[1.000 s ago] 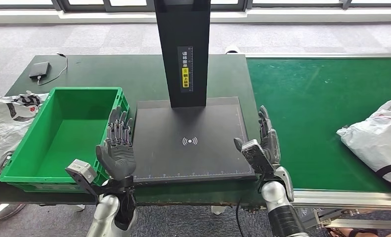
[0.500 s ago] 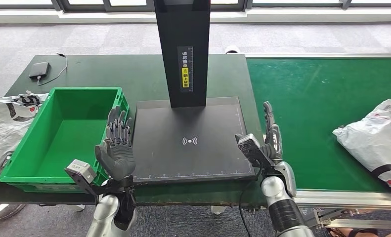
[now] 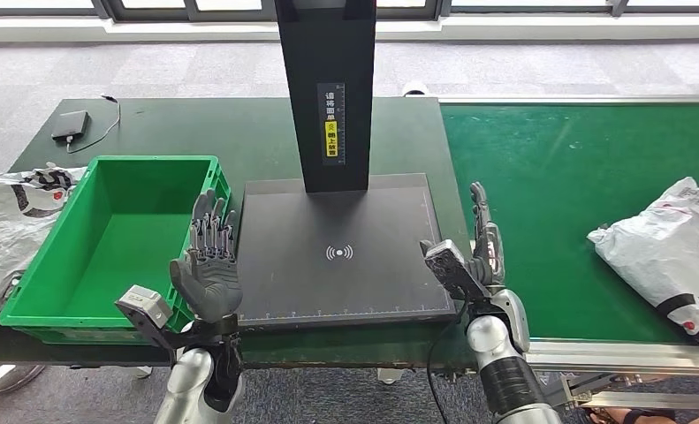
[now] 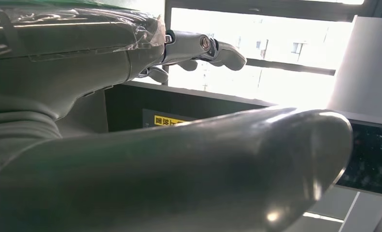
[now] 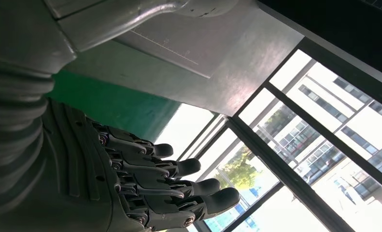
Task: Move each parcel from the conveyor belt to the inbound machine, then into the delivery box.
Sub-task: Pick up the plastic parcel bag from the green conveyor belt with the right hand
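Note:
I expect the white plastic parcel [image 3: 665,258] to gather into folds at my right gripper when I lift it, because the plastic has loose wrinkles [image 3: 683,197] near the parcel's far corner.
A white plastic parcel [image 3: 672,256] lies on the green conveyor belt [image 3: 558,177] at the right edge of the head view. The inbound machine's black scan plate [image 3: 341,252] sits in the middle, under its black post [image 3: 328,88]. The green delivery box [image 3: 116,238] stands empty to the left. My left hand [image 3: 208,265] is raised open between the box and the plate, fingers apart [image 4: 203,46]. My right hand [image 3: 469,256] stands open at the plate's right edge, fingers straight [image 5: 179,188], well short of the parcel.
Another white parcel [image 3: 10,221] lies left of the green box on the dark table [image 3: 195,124]. A black device with a cable [image 3: 70,124] sits at the table's far left corner. The belt's metal frame [image 3: 611,353] runs along the near right.
The parcel has ridden left along the belt, toward my right hand. My right hand turned a little and shifted slightly right; the left hand has not moved.

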{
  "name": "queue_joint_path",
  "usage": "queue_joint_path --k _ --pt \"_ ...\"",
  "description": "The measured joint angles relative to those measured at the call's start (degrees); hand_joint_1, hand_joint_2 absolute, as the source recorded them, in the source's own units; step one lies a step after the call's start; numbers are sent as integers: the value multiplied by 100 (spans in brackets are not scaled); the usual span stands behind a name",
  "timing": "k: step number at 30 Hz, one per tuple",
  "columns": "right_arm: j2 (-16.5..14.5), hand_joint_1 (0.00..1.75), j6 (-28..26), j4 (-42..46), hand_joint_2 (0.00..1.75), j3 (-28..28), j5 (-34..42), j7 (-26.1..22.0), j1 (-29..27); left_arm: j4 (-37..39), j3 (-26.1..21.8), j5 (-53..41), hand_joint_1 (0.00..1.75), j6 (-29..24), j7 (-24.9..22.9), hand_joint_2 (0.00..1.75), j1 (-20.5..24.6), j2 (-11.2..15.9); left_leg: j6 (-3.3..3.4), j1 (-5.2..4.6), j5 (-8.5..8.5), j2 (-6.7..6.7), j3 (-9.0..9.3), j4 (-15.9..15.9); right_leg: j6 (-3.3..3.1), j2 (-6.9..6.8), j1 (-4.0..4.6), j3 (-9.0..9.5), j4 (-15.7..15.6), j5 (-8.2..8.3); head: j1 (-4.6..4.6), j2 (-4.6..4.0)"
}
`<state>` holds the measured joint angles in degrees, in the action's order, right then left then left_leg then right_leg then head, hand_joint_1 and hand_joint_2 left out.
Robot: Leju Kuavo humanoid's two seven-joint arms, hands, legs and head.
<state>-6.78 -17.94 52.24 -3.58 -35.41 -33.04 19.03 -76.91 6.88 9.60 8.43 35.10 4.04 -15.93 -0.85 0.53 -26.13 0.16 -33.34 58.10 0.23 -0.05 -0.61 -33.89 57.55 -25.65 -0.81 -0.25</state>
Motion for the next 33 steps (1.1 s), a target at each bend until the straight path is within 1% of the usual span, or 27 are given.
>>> queue_joint_path --k 6,7,8,9,10,12,13,14,15,16,18,19,27,33 --pt "1 0 -5 -10 175 0 -17 14 1 0 0 4 0 8 -8 0 0 0 0 0 0 0 0 0 0 0 0 -1 0 0 0 -1" --pt "32 0 -40 -25 175 0 -102 92 6 2 1 35 0 55 -37 0 1 1 0 0 0 1 3 1 0 1 0 -5 -2 0 0 0" --pt "147 0 -132 -87 175 -2 -310 289 17 18 5 98 0 150 -71 0 5 5 1 -3 -1 1 5 2 2 0 -1 -7 -6 1 2 1" --pt "352 0 -291 -223 175 -9 -712 644 48 66 24 179 0 291 -86 0 18 12 8 -6 -2 -6 7 4 6 -8 -3 -5 -10 0 3 1" --pt "692 0 -530 -469 175 -6 -1270 1202 104 167 54 268 0 448 -52 0 42 22 23 -10 1 -30 6 7 18 -34 -9 3 -14 -4 4 1" --pt "1480 0 -1045 -1126 175 78 -2284 2485 241 443 115 368 0 653 143 0 88 39 58 -17 13 -118 -18 12 47 -124 -23 31 -15 -15 -1 1" --pt "1822 0 -1246 -1439 175 150 -2560 2983 312 569 128 394 0 685 244 0 100 45 68 -20 20 -154 -34 15 57 -161 -30 37 -14 -14 -8 0" --pt "2056 0 -1365 -1678 175 213 -2697 3233 380 652 131 408 0 691 307 0 103 54 67 -21 20 -157 -48 17 58 -163 -32 32 -14 -5 -13 0" --pt "2213 0 -1421 -1871 175 253 -2805 3314 453 711 137 415 0 689 337 0 107 61 65 -22 16 -127 -59 18 57 -131 -33 22 -15 7 -15 0" --pt "2312 0 -1428 -2023 175 265 -2919 3280 521 751 151 413 0 683 345 0 114 66 63 -23 3 -83 -64 19 55 -88 -34 13 -18 17 -14 1" --pt "2412 0 -1386 -2267 175 267 -3125 3231 600 799 200 386 0 650 335 0 140 63 66 -26 -16 -15 -55 19 57 -20 -36 4 -22 21 -11 1" --pt "2446 0 -1369 -2362 175 267 -3180 3246 611 811 221 374 0 631 328 0 153 59 71 -27 -16 -7 -45 19 59 -14 -36 1 -22 21 -12 1" --pt "2615 0 -1310 -2758 175 269 -3260 3268 727 858 274 324 0 558 311 0 181 55 71 -27 4 -23 -35 17 60 -28 -36 -7 -17 21 -13 -1" --pt "2670 0 -1179 -2910 175 269 -3306 3206 808 827 376 -44 0 241 433 0 188 57 72 -28 5 -26 -35 18 61 -32 -37 -4 -18 22 -13 1"
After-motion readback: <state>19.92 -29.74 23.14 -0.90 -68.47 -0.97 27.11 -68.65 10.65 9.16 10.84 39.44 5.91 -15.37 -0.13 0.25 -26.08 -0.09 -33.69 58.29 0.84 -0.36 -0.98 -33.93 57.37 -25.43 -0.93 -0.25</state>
